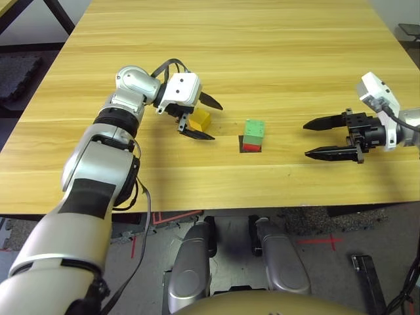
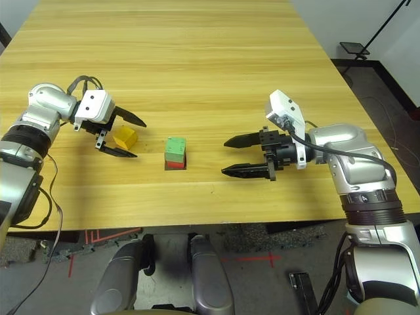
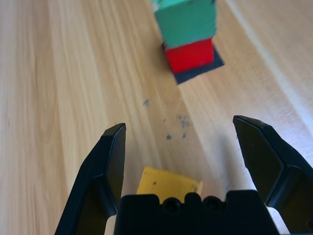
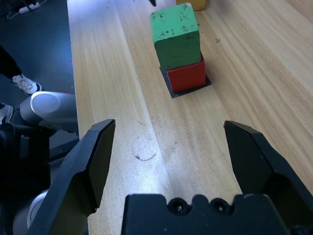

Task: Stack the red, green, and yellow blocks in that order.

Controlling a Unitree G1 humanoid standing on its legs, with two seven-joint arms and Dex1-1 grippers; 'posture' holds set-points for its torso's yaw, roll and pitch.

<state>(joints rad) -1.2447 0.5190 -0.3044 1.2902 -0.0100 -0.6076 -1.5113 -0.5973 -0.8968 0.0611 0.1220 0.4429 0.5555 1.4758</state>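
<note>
The yellow block sits crooked under the palm of the robot's left gripper, so that gripper should pull back and turn square to the block's sides before it closes.
The green block sits on top of the red block at the table's middle, its top slightly askew. Left of this stack the yellow block rests on the wood between the fingers of my open left gripper; in the left wrist view the yellow block lies deep between the fingers, with no visible touch. My right gripper is open and empty, a short way right of the stack and pointing at it. In the right wrist view the green block and red block stand well ahead of it.
A flat black square patch lies under the red block. The light wooden table stretches bare behind the blocks; its front edge is close to both arms. A person's shoe shows on the dark floor past the table's side.
</note>
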